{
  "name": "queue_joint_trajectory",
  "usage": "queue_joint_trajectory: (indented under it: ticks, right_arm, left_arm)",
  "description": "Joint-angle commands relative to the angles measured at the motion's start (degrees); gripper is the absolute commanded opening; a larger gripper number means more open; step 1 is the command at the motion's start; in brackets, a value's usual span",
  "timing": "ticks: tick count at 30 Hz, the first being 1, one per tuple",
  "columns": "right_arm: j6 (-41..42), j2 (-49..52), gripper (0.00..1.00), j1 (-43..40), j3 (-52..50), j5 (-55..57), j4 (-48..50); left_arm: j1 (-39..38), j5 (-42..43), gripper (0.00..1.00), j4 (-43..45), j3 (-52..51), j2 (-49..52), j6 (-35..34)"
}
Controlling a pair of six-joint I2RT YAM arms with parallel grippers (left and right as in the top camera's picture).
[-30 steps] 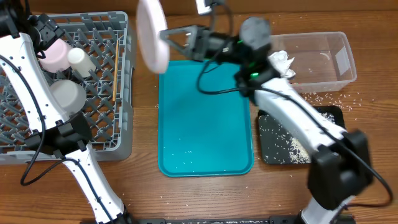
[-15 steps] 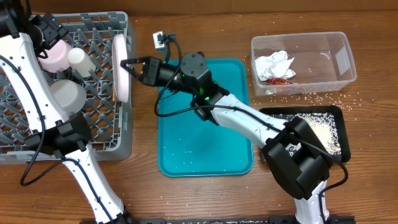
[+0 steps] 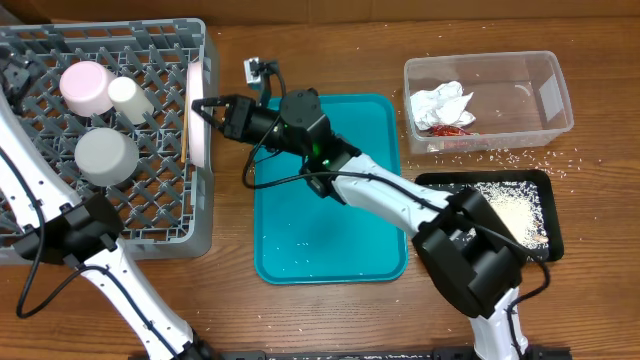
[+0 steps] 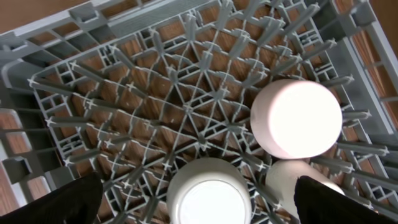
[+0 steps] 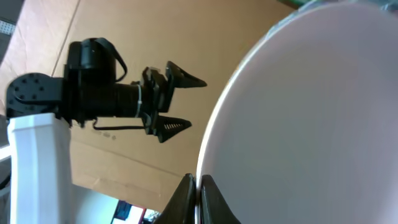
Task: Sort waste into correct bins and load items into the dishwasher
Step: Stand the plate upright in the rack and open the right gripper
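The white plate [image 3: 196,125] is upright and close against the side of the grey dish rack, so my right gripper should tilt the plate inward toward the small white cup [image 3: 130,99] before opening.
The white plate [image 3: 199,118] stands on edge at the right wall of the grey dish rack [image 3: 150,225]. My right gripper [image 3: 208,104] is shut on its rim; in the right wrist view the fingertips [image 5: 186,198] pinch the plate [image 5: 298,124]. A pinkish bowl [image 3: 85,87], a small white cup [image 3: 127,98] and a grey bowl [image 3: 105,155] sit upside down in the rack. Chopsticks [image 3: 185,125] lie by the plate. My left gripper [image 4: 198,186] hangs open over the grey bowl [image 4: 208,194], holding nothing.
The teal tray [image 3: 330,210] lies beside the rack, under my right arm. The clear tub [image 3: 545,75] holds a crumpled napkin [image 3: 440,103] and a red wrapper [image 3: 452,128]. The black tray [image 3: 440,190] holds rice [image 3: 510,212]. Loose grains [image 3: 520,155] dot the table.
My right arm swung the plate left from above the teal tray to the rack's right wall. The left arm drew back toward the rack's left edge, uncovering the bowls.
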Motion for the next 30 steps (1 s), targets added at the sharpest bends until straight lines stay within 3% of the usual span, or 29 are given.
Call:
queue_joint_trajectory:
  ticks: [1,8,15,22,30]
  right_arm:
    - [1.2,1.6,0.04,1.7,1.7,0.1,0.6]
    - [1.5,2.1,0.04,2.6,1.7,-1.7,1.4]
    - [1.8,1.8,0.04,2.0,4.5,-5.4,12.1]
    - [-1.5,1.7,0.04,1.7,10.3,-6.7,1.6]
    - [-8.3,1.7,0.04,2.4,10.3,3.8,-10.9]
  left_arm:
    - [-0.3,-1.2,1.0,-0.1,-0.2,-0.4,-1.3]
    - [-0.3,-1.1,1.0,-0.1,-0.2,-0.4,-1.3]
    - [-0.4,-1.1,1.0,-0.1,-0.2,-0.4,-1.3]
    - [-0.4,-1.1,1.0,-0.1,-2.3,-0.4,-1.3]
    - [-0.4,-1.2,1.0,0.2,-8.5,-0.4,-1.6]
